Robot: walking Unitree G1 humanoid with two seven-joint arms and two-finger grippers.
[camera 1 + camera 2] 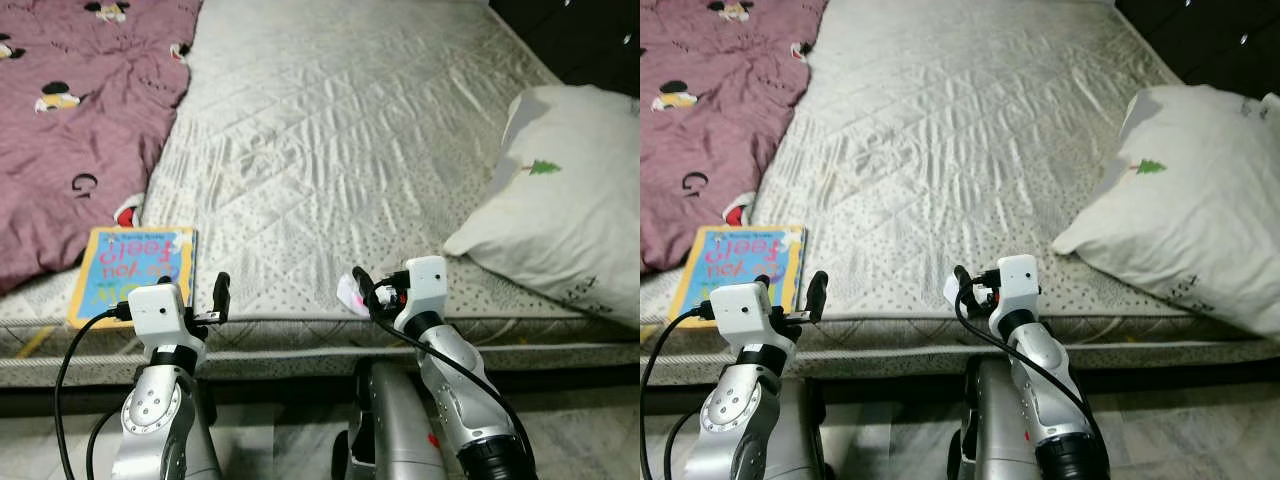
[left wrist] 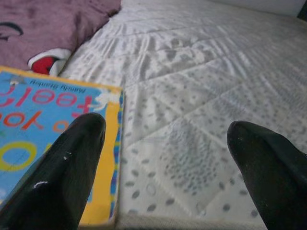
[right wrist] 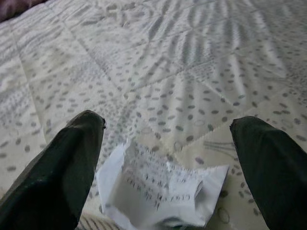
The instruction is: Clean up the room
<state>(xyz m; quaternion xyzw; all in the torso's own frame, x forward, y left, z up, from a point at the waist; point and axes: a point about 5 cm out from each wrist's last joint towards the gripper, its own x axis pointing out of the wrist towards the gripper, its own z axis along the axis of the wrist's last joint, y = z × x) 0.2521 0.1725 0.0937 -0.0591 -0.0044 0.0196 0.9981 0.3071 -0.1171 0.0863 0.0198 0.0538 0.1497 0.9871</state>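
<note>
My gripper will make the crumpled white paper slip (image 1: 351, 294) bunch into upright folds and keep that shape when I carry it, because the slip has creased, raised edges (image 3: 197, 188).
A crumpled white paper slip (image 3: 160, 187) with printed text lies on the quilted mattress (image 1: 330, 140) at its front edge. My right gripper (image 3: 168, 122) is open just over it, one black finger on each side, not closed on it; the same gripper (image 1: 366, 290) sits at the bed's front edge. A blue and yellow children's book (image 1: 130, 272) lies flat at the near left edge of the bed. My left gripper (image 2: 165, 128) is open, hovering at the book's right side, with one finger (image 2: 72, 163) over its cover.
A maroon blanket (image 1: 70, 120) with cartoon prints covers the bed's far left. A white pillow (image 1: 570, 200) with a small tree motif lies at the right. Pale floor (image 1: 580, 430) shows below the bed's front edge.
</note>
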